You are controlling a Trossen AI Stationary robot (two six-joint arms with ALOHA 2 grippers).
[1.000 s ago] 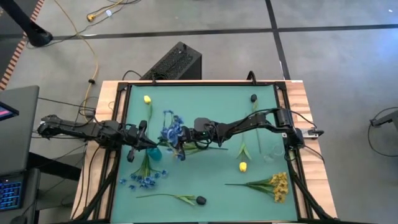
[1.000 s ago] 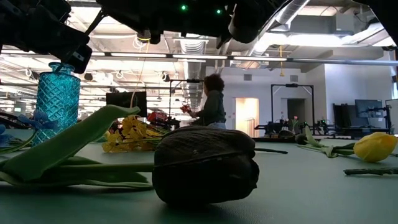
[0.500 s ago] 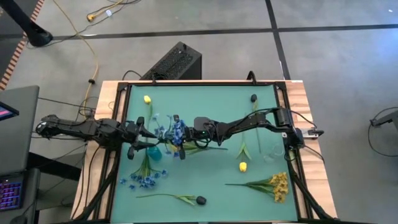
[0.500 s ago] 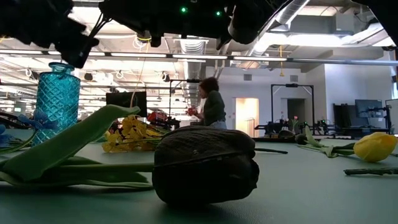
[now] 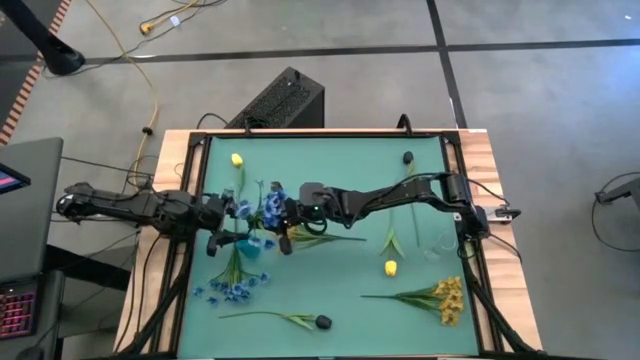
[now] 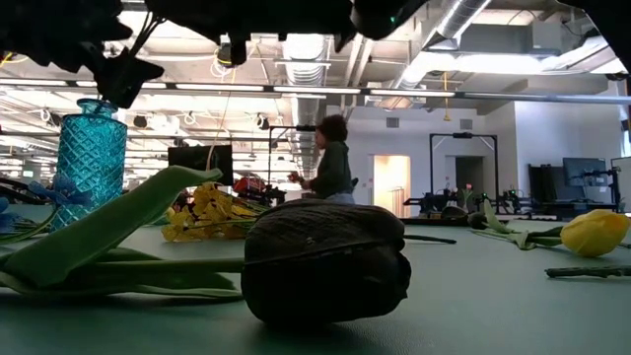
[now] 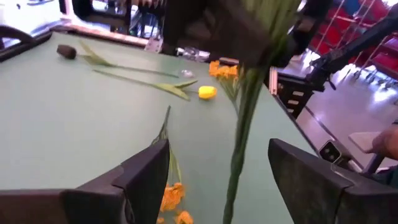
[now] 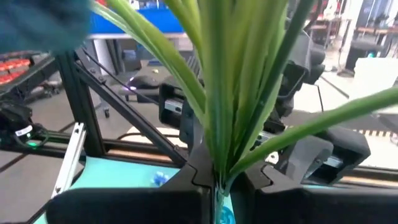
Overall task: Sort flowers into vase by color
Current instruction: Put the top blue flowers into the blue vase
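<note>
The sprig's stem (image 7: 240, 144) hangs slanted below my right gripper, so my left gripper should close on the stem's lower part (image 7: 231, 198) before my right gripper opens and backs off.
A blue flower sprig (image 5: 268, 208) stands upright over the teal glass vase (image 5: 248, 246), held by my right gripper (image 5: 285, 226), which is shut on it. My left gripper (image 5: 232, 220) is open just left of the sprig. Its fingers stand on either side of the hanging stem (image 7: 239, 146) without touching it. Whether the stem's lower end is in the vase mouth (image 6: 99, 105) is hidden by the arms. On the mat lie another blue cluster (image 5: 228, 288), yellow buds (image 5: 237, 159) (image 5: 390, 267), dark buds (image 5: 322, 322) (image 5: 408, 157) and a yellow-orange cluster (image 5: 448, 298). My right gripper pinches the sprig's bunched green stem (image 8: 217, 167) between its two fingers, just below where the leaves spread. It comes at it from the table's right. The sprig is upright and lifted, leaves fanning above the fingers and stem hanging below.
A clear glass (image 5: 437, 243) stands near the mat's right edge. A dark frame (image 5: 200, 140) borders the green mat. In the low view a dark bud (image 6: 325, 261) lies close to the camera, and a person (image 6: 330, 163) stands far back in the room.
My left gripper has opened and let go of the blue sprig. My right gripper has shut on the stem and carried the sprig a little toward the table's left, nearer the vase.
</note>
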